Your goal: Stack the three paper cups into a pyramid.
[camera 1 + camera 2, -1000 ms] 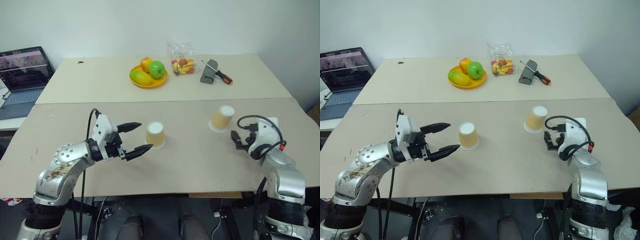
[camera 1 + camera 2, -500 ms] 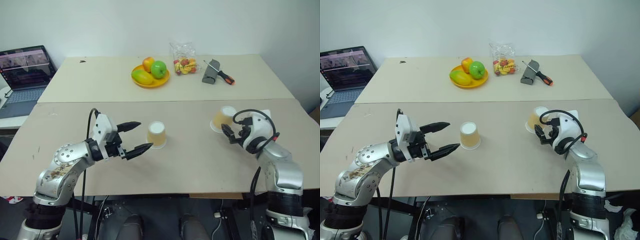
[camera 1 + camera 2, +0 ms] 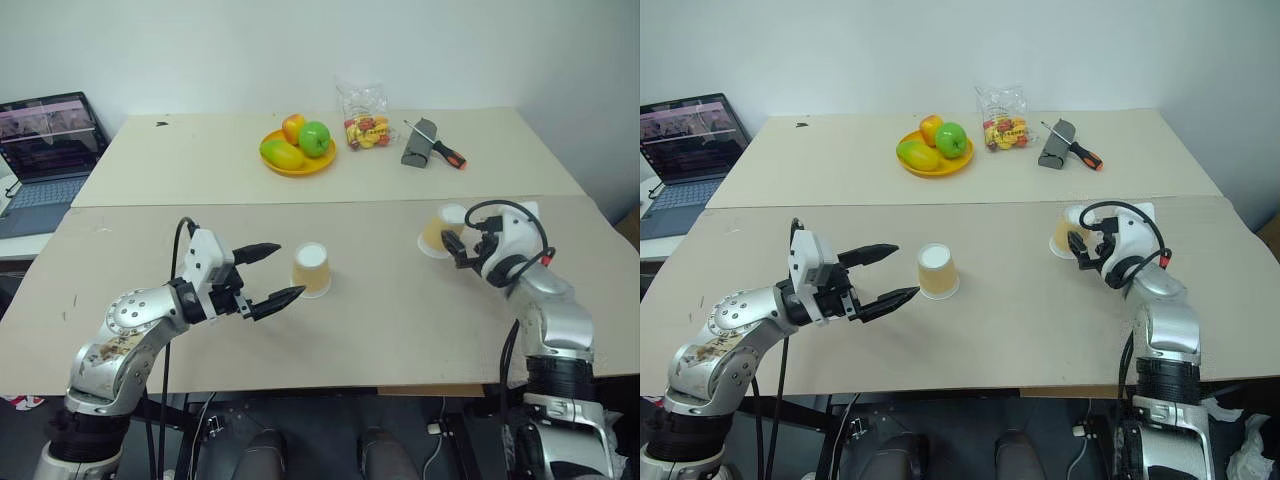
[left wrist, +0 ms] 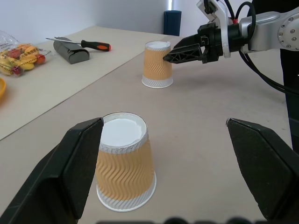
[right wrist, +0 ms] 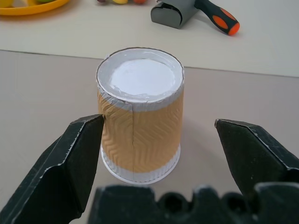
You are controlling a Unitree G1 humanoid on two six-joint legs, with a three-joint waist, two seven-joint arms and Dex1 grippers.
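My left gripper's wrist covers a patch beside the middle cup, so I should expect the third paper cup hidden behind that wrist.
Two tan paper cups with white bases stand upside down on the table. One cup is in the middle, and my left gripper is open just to its left, fingers pointing at it. In the left wrist view this cup stands just ahead, close to one finger. The other cup is at the right. My right gripper is open with its fingertips right at that cup's near side. The right wrist view has the cup centred ahead of the spread fingers.
On the far table sit a yellow plate of fruit, a clear bag of sweets, a grey holder and an orange-handled screwdriver. An open laptop is at the far left. A seam runs between the two tabletops.
My right gripper has moved forward and up to the right cup, its fingers still spread. The left arm and the middle cup have stayed put; the right cup has been nudged slightly toward the far side.
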